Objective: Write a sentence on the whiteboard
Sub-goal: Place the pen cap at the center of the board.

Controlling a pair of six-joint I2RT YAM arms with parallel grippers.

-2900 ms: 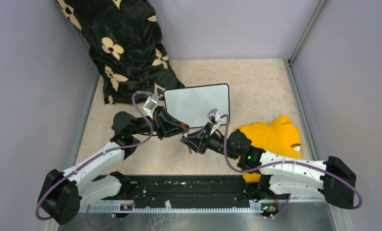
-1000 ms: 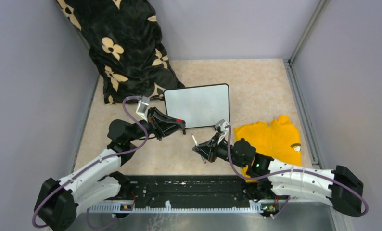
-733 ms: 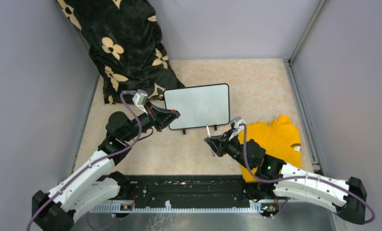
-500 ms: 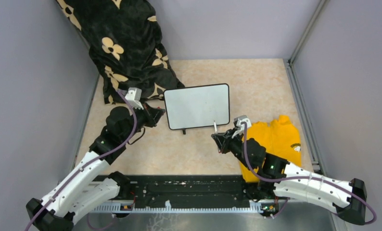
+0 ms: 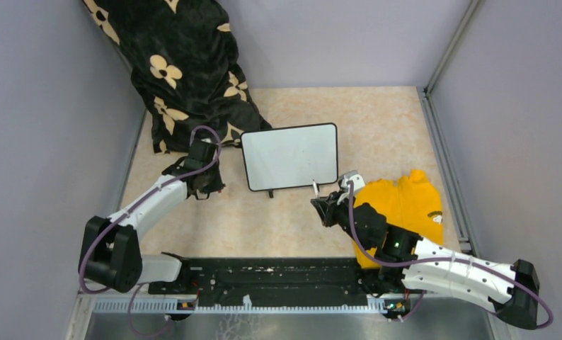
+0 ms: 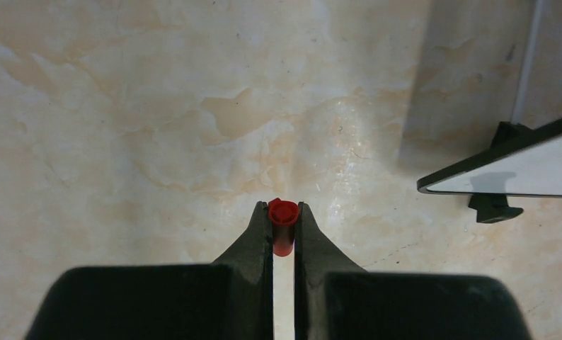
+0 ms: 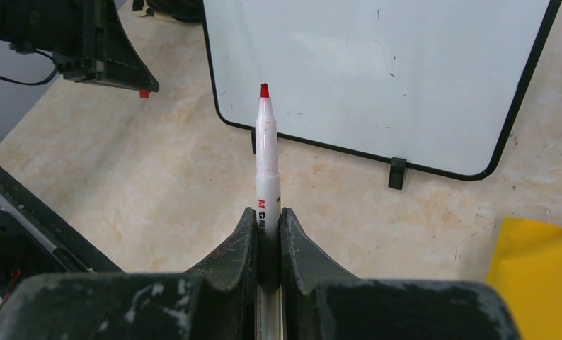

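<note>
The red marker cap hangs upright over clear table [image 5: 227,197] next to the whiteboard. My left gripper should go on down until the cap touches the table, then let go.
The whiteboard [image 5: 289,156] lies mid-table, black-framed, its face blank white; no sentence shows on it. My right gripper [image 5: 325,205] sits just near of the board's near edge, shut on a white marker [image 7: 267,149]. The marker's uncapped red tip [image 7: 265,90] points at the whiteboard [image 7: 377,71]; whether it touches I cannot tell. My left gripper [image 5: 206,185] points down at the table left of the board. In the left wrist view the left gripper [image 6: 283,209] is shut on a red marker cap [image 6: 283,216], with a corner of the whiteboard [image 6: 519,173] at the right.
A black blanket with cream flowers [image 5: 186,71] is heaped at the back left, reaching the board's left corner. A yellow cloth [image 5: 405,202] lies partly under my right arm. Grey walls close three sides. A black rail [image 5: 278,280] runs along the near edge.
The left arm has swung left, away from the board, carrying the cap and turning its gripper down. The right gripper has moved right and forward with the marker to the board's near edge.
</note>
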